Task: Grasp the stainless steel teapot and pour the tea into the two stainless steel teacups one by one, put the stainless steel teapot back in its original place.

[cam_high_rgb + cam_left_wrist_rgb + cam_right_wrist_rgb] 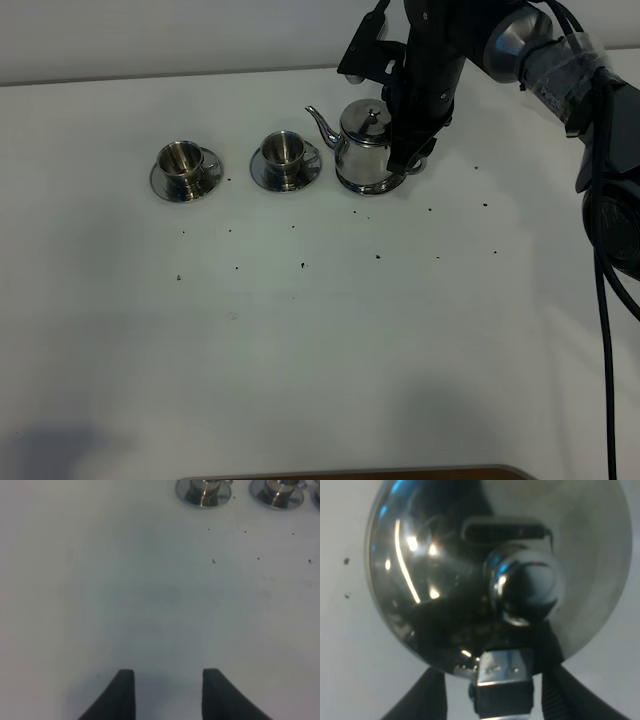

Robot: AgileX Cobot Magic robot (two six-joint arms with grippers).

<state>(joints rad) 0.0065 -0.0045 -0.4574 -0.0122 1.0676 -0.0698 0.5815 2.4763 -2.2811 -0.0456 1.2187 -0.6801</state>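
Note:
I expect the dish to stay behind when I pick up the teapot, because the stainless steel teapot (362, 148) sits on a wider round steel dish (368, 189) that has its own rim.
The stainless steel teapot (362, 148) stands upright on its round steel dish (352, 186) at the back of the table, spout pointing left. My right gripper (413, 162) is at its handle side. In the right wrist view I look down on the teapot (440, 580) and its lid knob (525, 587). The right gripper (493, 677) is open there, one finger on each side of the handle (502, 685) with a gap to each. Two stainless steel teacups (183, 160) (284, 149) sit on saucers left of the pot. My left gripper (168, 685) is open over bare table.
Small dark specks (303, 265) are scattered over the white table (300, 350) in front of the cups and pot. The right arm and its cables (600, 150) fill the back right corner. In the left wrist view both cups (204, 490) (277, 491) show far from the fingers.

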